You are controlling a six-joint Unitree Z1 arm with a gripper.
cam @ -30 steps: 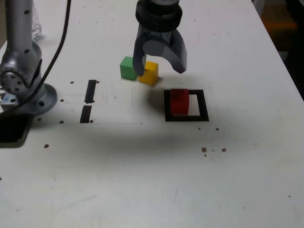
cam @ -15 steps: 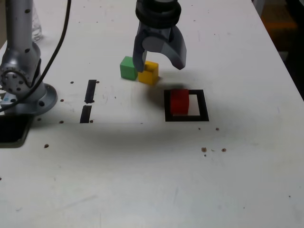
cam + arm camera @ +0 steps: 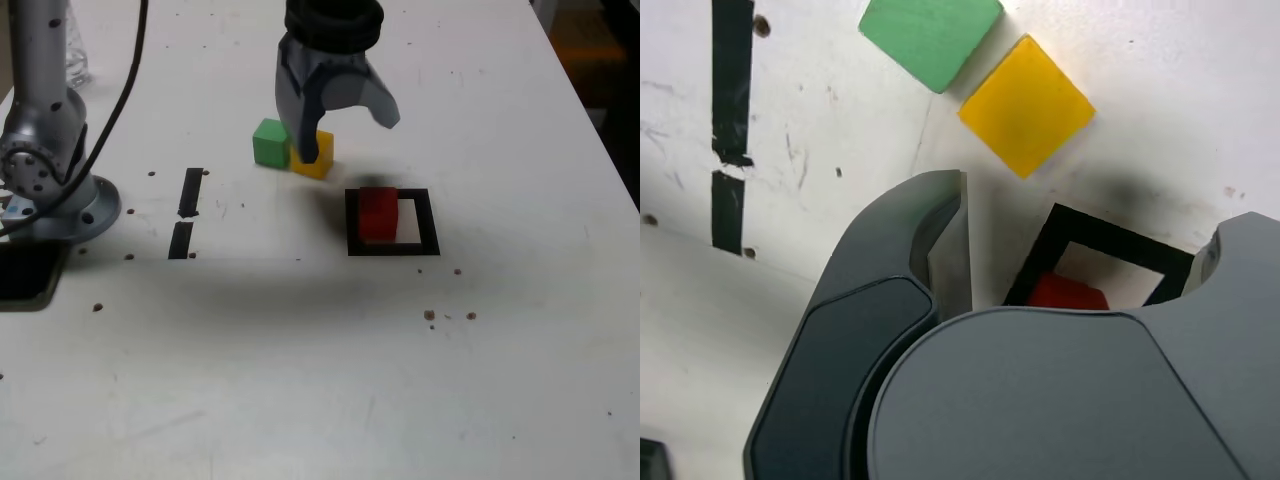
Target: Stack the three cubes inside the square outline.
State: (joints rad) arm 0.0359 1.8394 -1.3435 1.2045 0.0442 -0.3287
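Observation:
The yellow cube lies at an angle to my gripper's fingers and close to the green cube, so my gripper should first turn to line up squarely with the yellow cube's free sides [image 3: 1056, 80].
The red cube [image 3: 378, 213] sits inside the square outline [image 3: 428, 222], against its side nearer the exterior view's left. The yellow cube [image 3: 320, 160] and green cube [image 3: 268, 143] rest side by side on the table behind the outline, corners nearly touching. My gripper [image 3: 345, 128] hangs open and empty above the table, between the yellow cube and the outline, and one finger hides part of the yellow cube. In the wrist view the green cube [image 3: 930, 35], yellow cube [image 3: 1026, 104], a sliver of the red cube [image 3: 1068, 293] and the square outline [image 3: 1090, 232] show past the fingers [image 3: 940, 250].
Two short black tape strips [image 3: 187, 212] lie toward the exterior view's left. The arm's base [image 3: 50, 170] with a black cable stands at the left edge. Small dark specks [image 3: 430, 315] dot the white table.
The open gripper has turned and shifted slightly toward the exterior view's back, not yet over the yellow cube. The cubes have not moved.

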